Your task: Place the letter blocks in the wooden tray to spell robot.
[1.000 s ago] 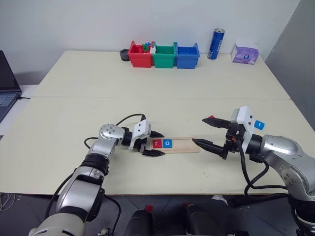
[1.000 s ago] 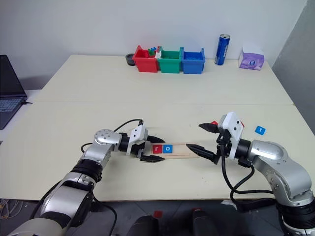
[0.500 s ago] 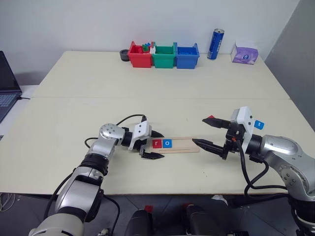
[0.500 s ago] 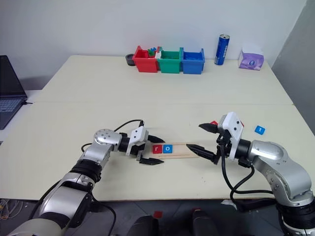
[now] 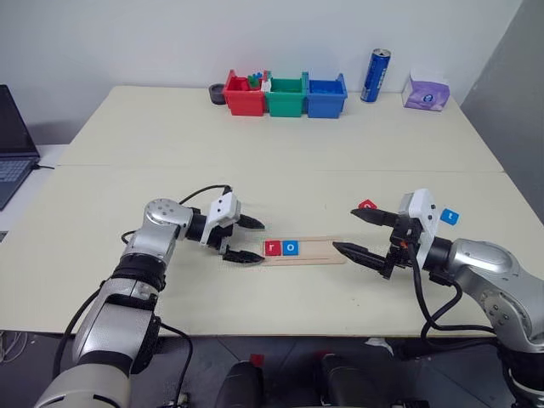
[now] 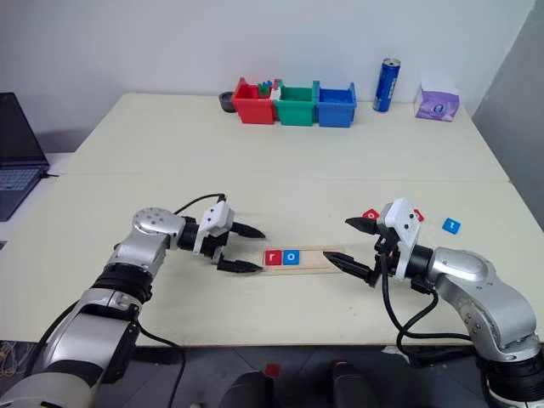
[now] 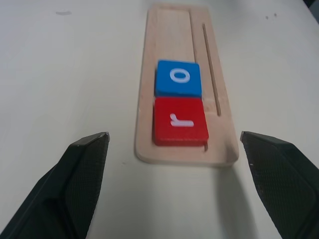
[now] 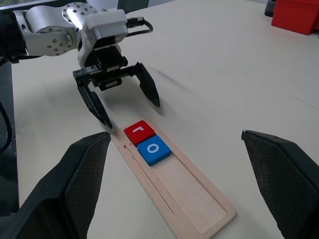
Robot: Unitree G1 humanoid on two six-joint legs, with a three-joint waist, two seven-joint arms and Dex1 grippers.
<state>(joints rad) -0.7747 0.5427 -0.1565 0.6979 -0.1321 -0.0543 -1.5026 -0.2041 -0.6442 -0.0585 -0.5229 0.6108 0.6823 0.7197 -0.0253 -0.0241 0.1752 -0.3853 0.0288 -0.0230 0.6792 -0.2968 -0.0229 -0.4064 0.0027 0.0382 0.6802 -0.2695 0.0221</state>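
Note:
My right gripper should keep going to the red "b" block (image 6: 418, 215) and close there, since the red "r" and blue "o" (image 6: 282, 257) sit in order in the wooden tray.
The wooden tray (image 5: 327, 249) lies across the near middle of the table. In its left end sit a red "r" block (image 5: 272, 248) and, touching it on the right, a blue "o" block (image 5: 291, 247). My left gripper (image 5: 257, 241) hovers open and empty just off the tray's left end, pointing along it. My right gripper (image 5: 344, 229) is open and empty at the tray's right end. A red block (image 5: 366, 205) lies on the table just behind its upper finger. A blue "t" block (image 5: 449, 217) lies further right. The left wrist view looks down the tray (image 7: 172, 30).
Red (image 5: 243, 93), green (image 5: 285, 95) and blue (image 5: 325, 95) bins line the table's far edge, with a blue can (image 5: 375, 75) and a tissue pack (image 5: 425, 92) to their right. A laptop (image 5: 10, 149) sits off the left side.
My left gripper has drawn back to the left from the tray's left end and risen a little, still open. The right gripper has stayed put.

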